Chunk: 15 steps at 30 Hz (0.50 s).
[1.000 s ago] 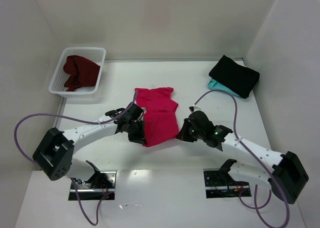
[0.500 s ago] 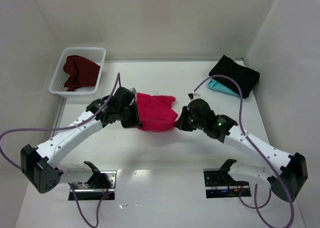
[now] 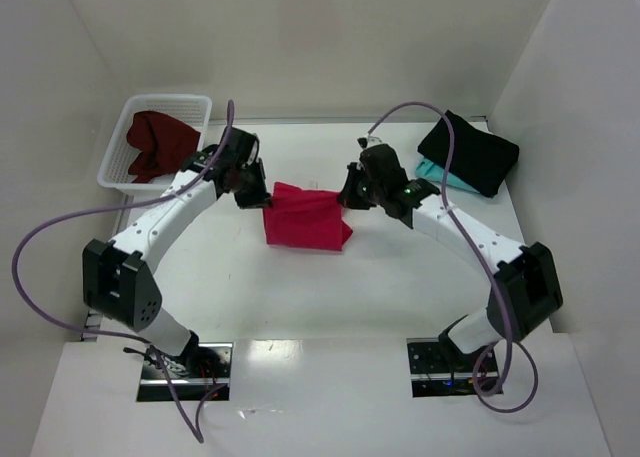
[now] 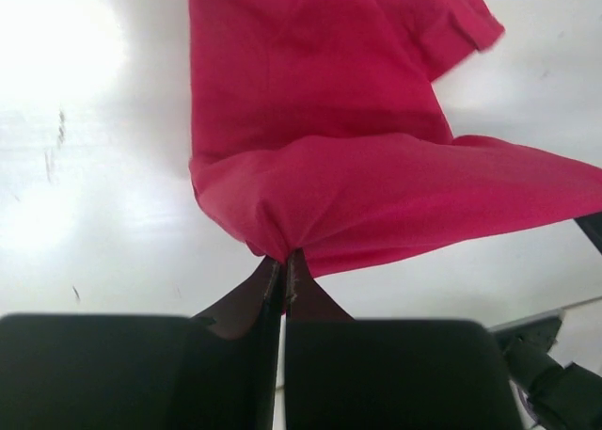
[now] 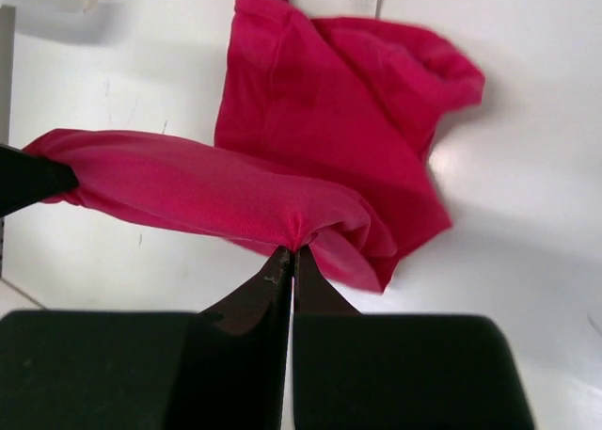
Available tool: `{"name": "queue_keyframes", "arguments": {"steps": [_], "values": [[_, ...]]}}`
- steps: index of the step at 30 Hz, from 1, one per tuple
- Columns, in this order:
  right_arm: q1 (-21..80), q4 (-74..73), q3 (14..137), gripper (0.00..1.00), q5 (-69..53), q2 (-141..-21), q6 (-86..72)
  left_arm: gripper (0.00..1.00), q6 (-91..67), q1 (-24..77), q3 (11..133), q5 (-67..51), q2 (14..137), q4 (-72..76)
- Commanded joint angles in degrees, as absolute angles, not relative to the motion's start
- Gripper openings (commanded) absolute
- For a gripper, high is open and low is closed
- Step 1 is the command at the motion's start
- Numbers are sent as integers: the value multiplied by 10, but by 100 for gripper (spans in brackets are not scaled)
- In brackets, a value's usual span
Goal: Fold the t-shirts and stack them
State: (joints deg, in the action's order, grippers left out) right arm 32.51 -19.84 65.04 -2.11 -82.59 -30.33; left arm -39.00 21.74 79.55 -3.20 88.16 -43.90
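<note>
I should keep carrying the crimson-pink t-shirt's lifted edge [image 3: 305, 204], which is tight across my left gripper, toward the t-shirt's far end [image 3: 287, 187] with that gripper, and let go once the edge lies there.
The crimson-pink t-shirt [image 3: 305, 217] lies doubled over at the middle of the table, its far edge lifted between both grippers. My left gripper [image 3: 262, 196] is shut on the shirt's far left corner [image 4: 282, 251]. My right gripper [image 3: 346, 195] is shut on its far right corner [image 5: 301, 242]. The cloth stretches taut between the two pinches. A dark maroon t-shirt [image 3: 158, 145] sits crumpled in the white basket [image 3: 190, 103]. A black t-shirt [image 3: 470, 151] lies folded on a teal t-shirt [image 3: 447, 178] at the far right.
The white lattice basket stands at the far left by the side wall. White walls close in the table on three sides. Purple cables loop from both arms, over the table's left side and toward the black shirt [image 3: 440, 147].
Both grippers have carried the pink shirt's near edge away from the bases toward the far side, folding the shirt over itself. The arms have stretched out further across the table.
</note>
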Motion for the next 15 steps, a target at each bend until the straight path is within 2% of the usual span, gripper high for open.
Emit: {"name": "queue_keyframes", "arguments": {"steps": [1, 6, 15], "values": [[300, -163, 712, 0, 4, -869, -265, 0, -338, 187, 833, -29, 931, -438], [289, -163, 745, 0, 18, -931, -254, 0, -315, 176, 867, -43, 990, -411], [267, -157, 746, 0, 28, -973, -254, 0, -297, 152, 931, -62, 1106, -380]]}}
